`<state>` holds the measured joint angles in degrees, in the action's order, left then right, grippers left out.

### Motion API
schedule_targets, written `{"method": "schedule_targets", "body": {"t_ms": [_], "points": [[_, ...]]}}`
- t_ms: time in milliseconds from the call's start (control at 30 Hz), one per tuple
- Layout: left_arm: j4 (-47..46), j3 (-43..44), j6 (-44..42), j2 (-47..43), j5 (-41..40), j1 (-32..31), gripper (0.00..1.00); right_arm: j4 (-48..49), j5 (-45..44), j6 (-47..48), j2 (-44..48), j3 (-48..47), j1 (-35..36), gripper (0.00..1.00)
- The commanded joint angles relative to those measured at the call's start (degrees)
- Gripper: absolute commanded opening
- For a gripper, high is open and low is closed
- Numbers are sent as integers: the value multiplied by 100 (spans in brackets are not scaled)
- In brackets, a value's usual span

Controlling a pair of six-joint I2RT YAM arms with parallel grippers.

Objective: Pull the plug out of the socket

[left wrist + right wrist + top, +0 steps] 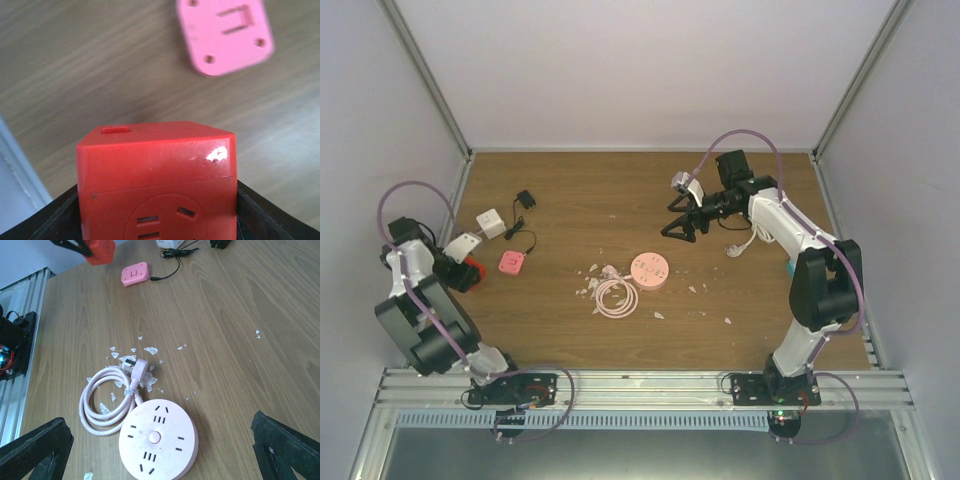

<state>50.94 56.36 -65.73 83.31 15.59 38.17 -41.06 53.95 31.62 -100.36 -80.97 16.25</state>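
Note:
I keep lowering the red cube socket (pixel 476 268) with my left gripper until its base rests, then let go, because it is over open wood (pixel 483 285) and clear of the pink square socket.
My left gripper (pixel 158 220) is shut on a red cube socket (pixel 156 165), one dark finger on each side of it, near the table's left edge (pixel 466 272). The cube's visible faces carry no plug. Just beyond it lies a small pink square socket (pixel 225 32) (pixel 511 262), with a thin black cable (pixel 167 271) running into its side. My right gripper (pixel 160 450) (pixel 680 228) hangs open above a round pink socket (pixel 157 437) (pixel 649 270). That socket's own cord is coiled beside it (pixel 107 400), its plug (pixel 140 369) lying free on the wood.
A white cube adapter (pixel 490 222) and a black adapter (pixel 525 199) sit at the back left. A white plug with cable (pixel 738 248) lies under the right arm. Pale chips (pixel 150 350) litter the wood around the coiled cord. Grey walls enclose the table.

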Motion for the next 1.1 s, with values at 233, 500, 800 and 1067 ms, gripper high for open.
{"method": "schedule_targets", "body": {"t_ms": [233, 500, 800, 1067], "points": [[-541, 784, 958, 1025, 468, 169, 39, -139, -131, 188, -243, -302, 115, 98], [-754, 642, 1186, 1144, 353, 1, 46, 20, -222, 121, -274, -262, 181, 97], [-773, 472, 1165, 1060, 383, -45, 76, 113, -794, 472, -417, -340, 603, 97], [-703, 434, 1149, 869, 439, -53, 95, 206, -1126, 648, -700, -477, 1157, 97]]}}
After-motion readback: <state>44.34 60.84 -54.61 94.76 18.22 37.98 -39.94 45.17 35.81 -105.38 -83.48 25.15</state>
